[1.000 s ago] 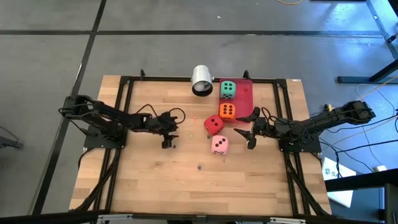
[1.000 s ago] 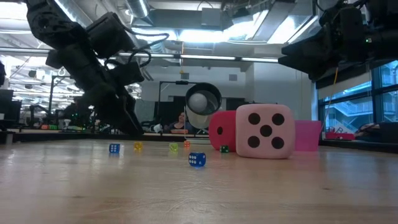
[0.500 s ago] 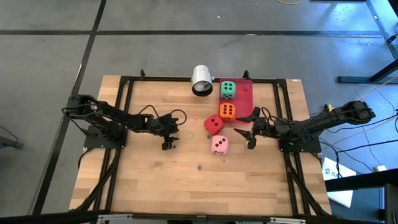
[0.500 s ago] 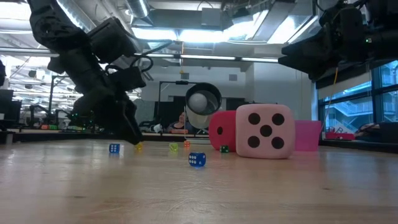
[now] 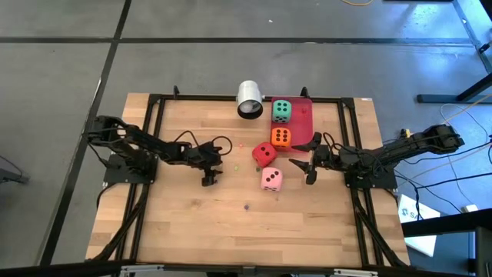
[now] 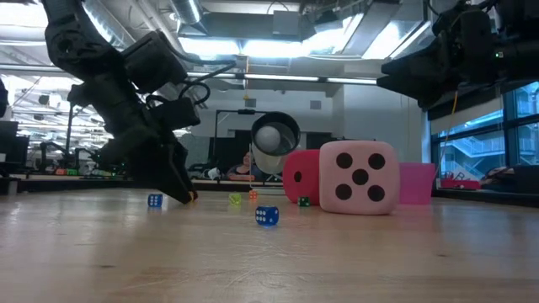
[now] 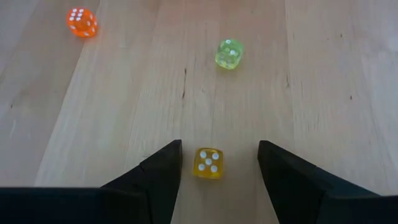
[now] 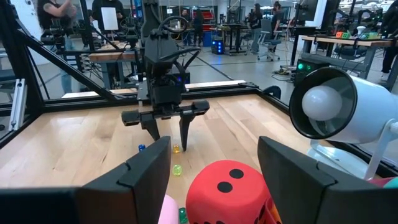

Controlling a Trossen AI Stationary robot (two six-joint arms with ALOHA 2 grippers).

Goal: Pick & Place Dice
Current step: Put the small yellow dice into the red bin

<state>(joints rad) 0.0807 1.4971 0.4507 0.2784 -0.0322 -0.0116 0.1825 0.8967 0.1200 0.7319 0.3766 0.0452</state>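
Observation:
Next, my left gripper pinches the yellow die [image 7: 208, 163] and passes it to my right gripper, because the die is far from the red tray [image 5: 302, 115] by my right gripper.
Four soft dice show in the high view: the green die [image 5: 281, 111] and orange die sit on the red tray [image 5: 304, 115], with the red die [image 5: 264, 155] and pink die [image 5: 270, 178] on the wood. My left gripper [image 5: 208, 175] is open and low at the table. In its wrist view its fingers stand on either side of a tiny yellow die [image 7: 208, 163], with gaps showing on both sides. My right gripper [image 5: 303, 163] is open and hovers just right of the red and pink dice; the red die [image 8: 230, 185] lies ahead of its fingers.
A white lamp [image 5: 250, 100] with a bulb stands at the far edge, beside the tray. Tiny translucent dice are scattered on the wood: yellow-green [image 7: 229, 53], orange [image 7: 82, 22], blue [image 6: 266, 216] and another blue [image 6: 155, 200]. A black frame [image 5: 154, 100] rims the table.
My left gripper has come down to the table and moved a little toward the table's right, so its fingertips now stand at the tiny yellow die. My right gripper and the big dice have kept still.

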